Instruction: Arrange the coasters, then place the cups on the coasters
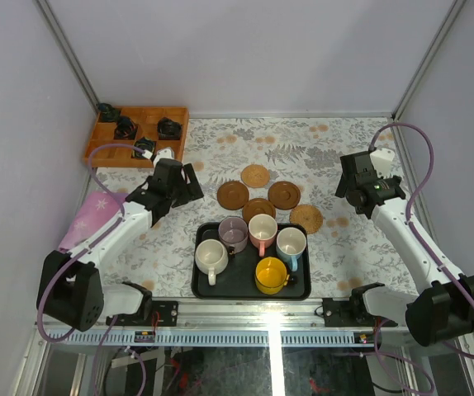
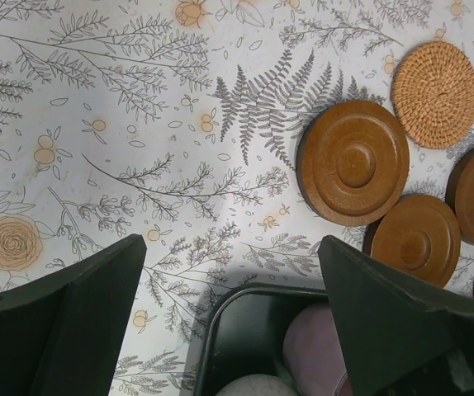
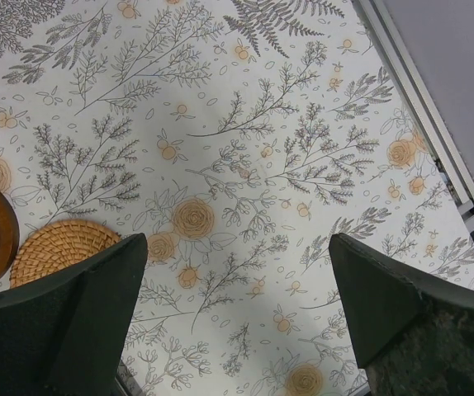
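Note:
The coasters (image 1: 247, 204) are bunched together by the black tray, so the robot's left gripper should shut its fingers, press on the nearest brown coaster (image 1: 233, 195) and slide it free.
Five coasters cluster at mid-table: a woven tan one (image 1: 254, 175), brown ones (image 1: 233, 195) (image 1: 284, 195) (image 1: 258, 209), and a woven one (image 1: 306, 218). In front of them, the black tray (image 1: 201, 289) holds the cups: mauve (image 1: 234, 233), pink (image 1: 263, 231), light blue (image 1: 291, 245), cream (image 1: 211, 257), yellow (image 1: 271, 275). My left gripper (image 1: 189, 183) (image 2: 231, 252) hangs open over bare cloth behind the tray's far left corner (image 2: 220, 330), with the mauve cup (image 2: 315, 346) to its front right and a brown coaster (image 2: 353, 162) to its right. My right gripper (image 1: 354, 177) (image 3: 237, 247) is open over bare cloth, right of a woven coaster (image 3: 59, 247).
A wooden box (image 1: 136, 134) with black items stands at the back left. A pink cloth (image 1: 88, 216) lies at the left edge under the left arm. The enclosure's metal rail (image 3: 435, 107) runs along the table's right side.

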Tool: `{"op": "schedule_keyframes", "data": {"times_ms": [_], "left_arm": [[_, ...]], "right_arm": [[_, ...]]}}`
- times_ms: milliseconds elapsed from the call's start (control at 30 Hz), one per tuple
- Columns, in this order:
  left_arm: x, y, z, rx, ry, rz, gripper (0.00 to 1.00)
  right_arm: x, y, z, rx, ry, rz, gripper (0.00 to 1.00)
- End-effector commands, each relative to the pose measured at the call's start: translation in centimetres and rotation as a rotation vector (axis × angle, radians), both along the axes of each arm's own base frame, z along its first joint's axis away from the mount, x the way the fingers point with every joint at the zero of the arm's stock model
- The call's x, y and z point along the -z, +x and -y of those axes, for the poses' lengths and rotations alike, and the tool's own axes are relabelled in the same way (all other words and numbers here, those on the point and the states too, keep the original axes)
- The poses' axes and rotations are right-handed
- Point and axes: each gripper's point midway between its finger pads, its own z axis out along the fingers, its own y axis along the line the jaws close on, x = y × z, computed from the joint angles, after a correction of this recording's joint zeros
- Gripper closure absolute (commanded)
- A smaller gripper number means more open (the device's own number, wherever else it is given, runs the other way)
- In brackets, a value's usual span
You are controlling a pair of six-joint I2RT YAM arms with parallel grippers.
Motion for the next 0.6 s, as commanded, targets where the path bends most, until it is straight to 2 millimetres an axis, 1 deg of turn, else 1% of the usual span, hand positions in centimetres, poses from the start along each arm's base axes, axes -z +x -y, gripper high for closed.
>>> {"op": "schedule_keyframes", "data": {"times_ms": [0,100,133,167,200,300,433,567], "left_arm": [[-1.5,1.7,0.0,-0.005,0.011,0.058,0.14],[-1.3,1.8,0.0,-0.007,0.012,0.054,0.13],[-1.2,1.9,0.0,-0.012,0.013,0.052,0.09],[-1.1,1.9,-0.1,-0.017,0.014,0.048,0.01],[-1.1,1.9,-0.2,-0.022,0.015,0.047,0.00],[-1.0,2.0,-0.2,-0.022,0.018,0.048,0.00],[-1.5,2.4,0.0,-0.014,0.014,0.073,0.00],[-1.7,2.8,0.7,0.029,0.008,0.087,0.00]], "right_arm": [[-0.8,0.2,0.4,0.039,-0.005,0.038,0.01],[-0.9,0.4,0.2,0.022,0.005,0.053,0.01],[-1.0,0.5,0.1,0.016,0.009,0.062,0.01],[-1.2,0.7,0.0,0.010,0.013,0.073,0.01],[-1.2,0.7,0.0,0.005,0.016,0.080,0.01],[-1.5,0.8,-0.2,-0.010,0.025,0.105,0.01],[-1.4,0.8,-0.5,-0.041,0.035,0.130,0.01],[-0.6,0.8,-1.5,-0.117,0.066,0.119,0.01]]}}
